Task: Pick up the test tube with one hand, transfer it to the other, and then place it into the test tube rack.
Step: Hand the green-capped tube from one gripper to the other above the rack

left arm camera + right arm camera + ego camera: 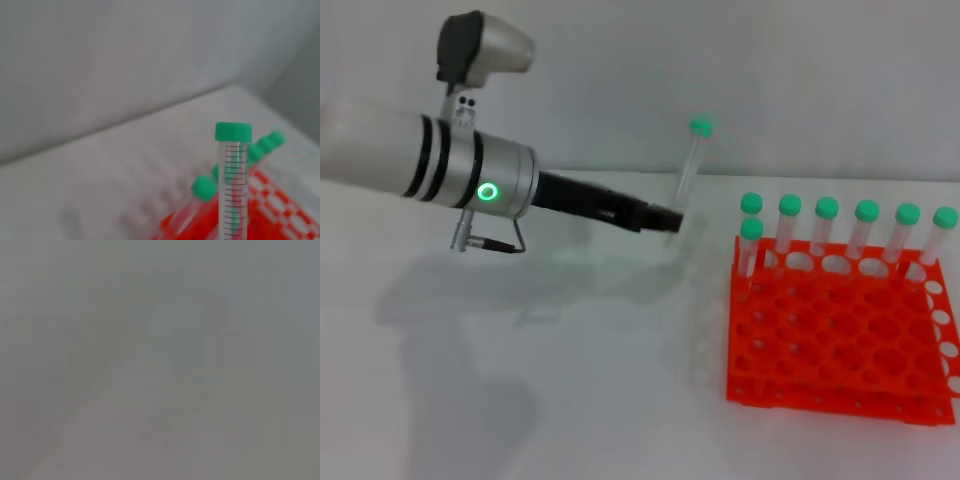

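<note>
Next, my right gripper grabs the test tube below the green cap (695, 151), because my left gripper is holding it by its lower end (680, 197), and that end has to go into the rack.
My left gripper (670, 221) reaches from the left over the middle of the table and is shut on the lower end of the test tube (691, 170). The clear tube stands nearly upright, leaning slightly, with its green cap (701, 127) on top. The left wrist view shows the same test tube (233, 180) close up, with black scale marks and its green cap. To the right of the gripper stands the orange-red test tube rack (840, 335). My right gripper is out of the head view, and its wrist view shows only grey.
Several green-capped tubes (825, 232) stand in the rack's back row, and one more stands at the rack's far left corner (750, 250). The white table (570, 400) meets a pale wall behind.
</note>
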`<state>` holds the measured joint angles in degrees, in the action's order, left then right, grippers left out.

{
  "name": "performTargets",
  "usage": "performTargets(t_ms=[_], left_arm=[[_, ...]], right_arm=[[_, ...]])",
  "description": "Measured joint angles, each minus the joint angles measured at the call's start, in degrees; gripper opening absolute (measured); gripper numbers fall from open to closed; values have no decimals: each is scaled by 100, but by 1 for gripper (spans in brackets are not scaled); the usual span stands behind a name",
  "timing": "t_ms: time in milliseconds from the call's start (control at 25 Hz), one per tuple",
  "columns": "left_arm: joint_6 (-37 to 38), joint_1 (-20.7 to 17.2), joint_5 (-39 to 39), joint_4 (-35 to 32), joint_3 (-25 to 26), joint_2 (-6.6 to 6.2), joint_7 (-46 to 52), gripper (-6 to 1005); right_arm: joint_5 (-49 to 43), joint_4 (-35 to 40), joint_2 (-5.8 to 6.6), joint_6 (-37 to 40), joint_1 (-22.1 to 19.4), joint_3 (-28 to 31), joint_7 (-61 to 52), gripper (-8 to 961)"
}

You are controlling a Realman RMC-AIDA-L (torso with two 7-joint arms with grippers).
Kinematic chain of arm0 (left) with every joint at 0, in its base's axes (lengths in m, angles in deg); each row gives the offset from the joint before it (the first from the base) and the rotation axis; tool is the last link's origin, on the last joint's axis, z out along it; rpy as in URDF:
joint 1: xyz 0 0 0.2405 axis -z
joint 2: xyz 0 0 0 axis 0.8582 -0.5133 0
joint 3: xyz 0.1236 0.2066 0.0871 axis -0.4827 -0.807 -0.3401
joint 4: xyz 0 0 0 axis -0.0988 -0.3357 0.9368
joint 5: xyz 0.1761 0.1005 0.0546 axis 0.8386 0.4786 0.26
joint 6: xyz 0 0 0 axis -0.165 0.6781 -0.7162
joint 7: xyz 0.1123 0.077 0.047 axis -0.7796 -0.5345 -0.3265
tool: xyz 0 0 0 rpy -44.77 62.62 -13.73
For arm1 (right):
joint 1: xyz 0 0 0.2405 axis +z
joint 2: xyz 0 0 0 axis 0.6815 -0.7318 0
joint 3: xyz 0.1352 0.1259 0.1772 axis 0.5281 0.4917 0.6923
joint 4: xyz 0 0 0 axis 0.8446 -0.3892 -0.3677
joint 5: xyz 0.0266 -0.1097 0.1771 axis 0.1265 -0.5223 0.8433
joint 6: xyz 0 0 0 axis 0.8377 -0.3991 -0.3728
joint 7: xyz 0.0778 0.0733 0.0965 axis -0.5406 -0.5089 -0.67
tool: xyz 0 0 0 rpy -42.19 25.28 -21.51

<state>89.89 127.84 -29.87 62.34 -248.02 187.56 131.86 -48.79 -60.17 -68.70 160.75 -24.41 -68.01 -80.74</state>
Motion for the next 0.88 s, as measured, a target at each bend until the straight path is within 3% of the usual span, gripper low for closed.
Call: performTargets(t_ms=[320,560,880], left_arm=[[814,-846,-1710,31,1,20,-1803,191],[903,-1127,-1809,-42,0,141,-2627,191],[925,-1354,-1848,-564,0,156,-3536,191]], right_arm=[[-252,934,86,-654,-115,-243,-2175,103],[-793,1322,177,-843,-65,-362,-3263,106],[-1136,1625,85,-796,-11,-688,-3703,125]])
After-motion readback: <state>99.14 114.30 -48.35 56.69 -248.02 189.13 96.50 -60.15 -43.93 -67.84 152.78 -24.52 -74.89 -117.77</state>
